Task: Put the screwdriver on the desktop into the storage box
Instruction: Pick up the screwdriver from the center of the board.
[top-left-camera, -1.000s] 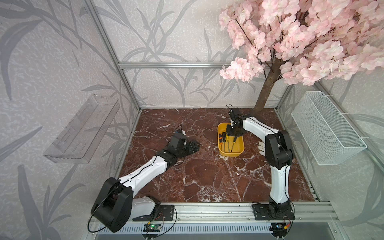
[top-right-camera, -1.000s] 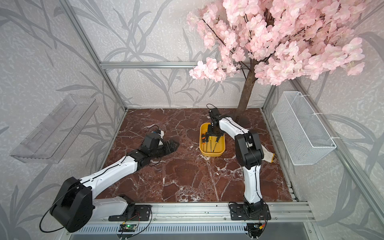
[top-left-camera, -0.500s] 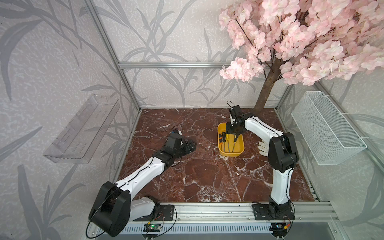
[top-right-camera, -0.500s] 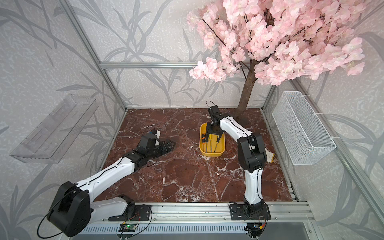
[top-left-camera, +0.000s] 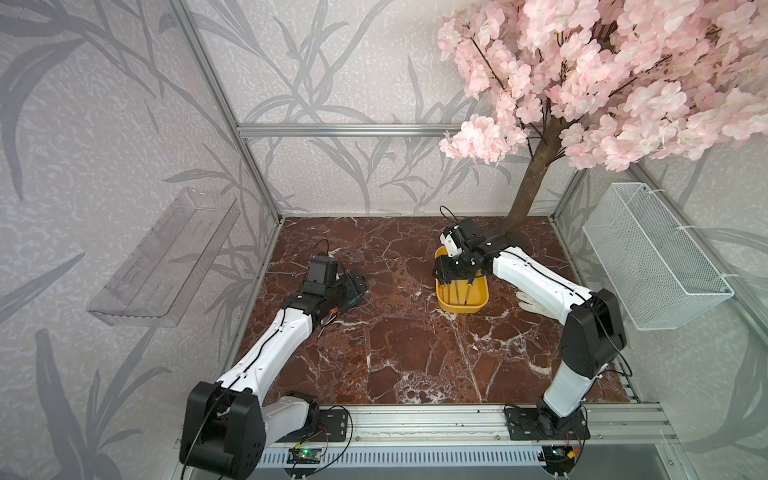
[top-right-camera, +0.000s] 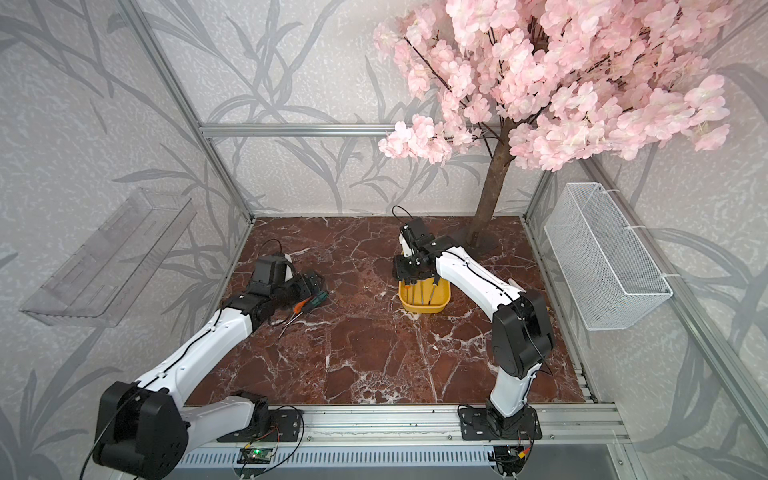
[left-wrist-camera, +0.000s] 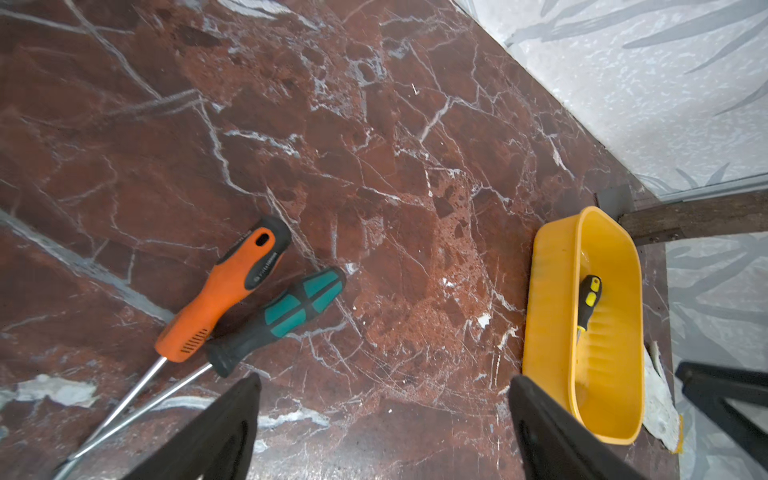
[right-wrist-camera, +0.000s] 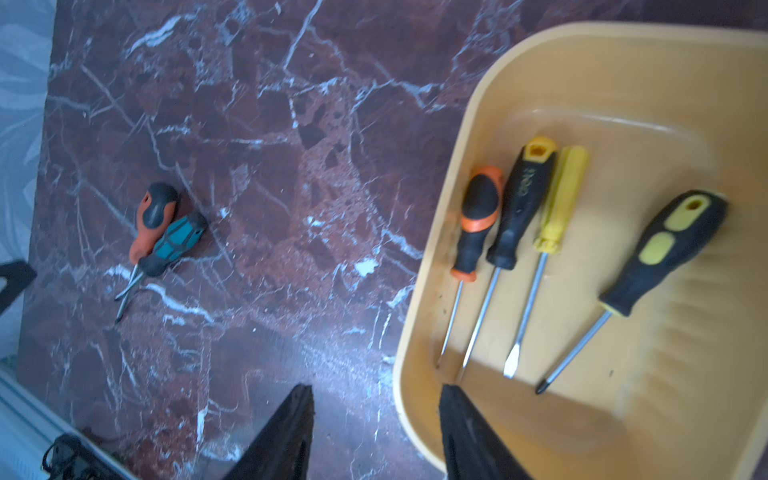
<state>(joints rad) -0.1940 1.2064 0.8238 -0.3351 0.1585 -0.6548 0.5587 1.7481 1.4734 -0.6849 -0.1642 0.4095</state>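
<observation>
I should take the teal screwdriver by its handle (top-right-camera: 317, 300) with my left gripper while I slide the storage box (top-right-camera: 425, 298) closer with my right gripper, because the screwdriver lies far from the box.
Two screwdrivers lie side by side on the desktop (top-left-camera: 395, 353), one with an orange handle (left-wrist-camera: 232, 286) and one with a teal and black handle (left-wrist-camera: 291, 311); both show in a top view, orange (top-right-camera: 306, 302) beside teal (top-right-camera: 321, 296). My left gripper (left-wrist-camera: 382, 382) (top-right-camera: 311, 282) hangs open just by them, nothing between its fingers. The yellow storage box (top-left-camera: 457, 307) (right-wrist-camera: 623, 75) holds several screwdrivers (right-wrist-camera: 521, 208). My right gripper (right-wrist-camera: 376, 388) (top-left-camera: 446, 274) is open and empty over the box's far left rim.
A white glove (top-left-camera: 530, 301) lies right of the box under my right arm. The tree trunk (top-left-camera: 532, 183) rises at the back right corner. A white mesh basket (top-left-camera: 652, 266) hangs on the right wall and a clear shelf (top-left-camera: 166, 257) on the left wall.
My left gripper has drawn back toward the left, away from the middle of the desktop. The right gripper has shifted slightly left over the box rim.
</observation>
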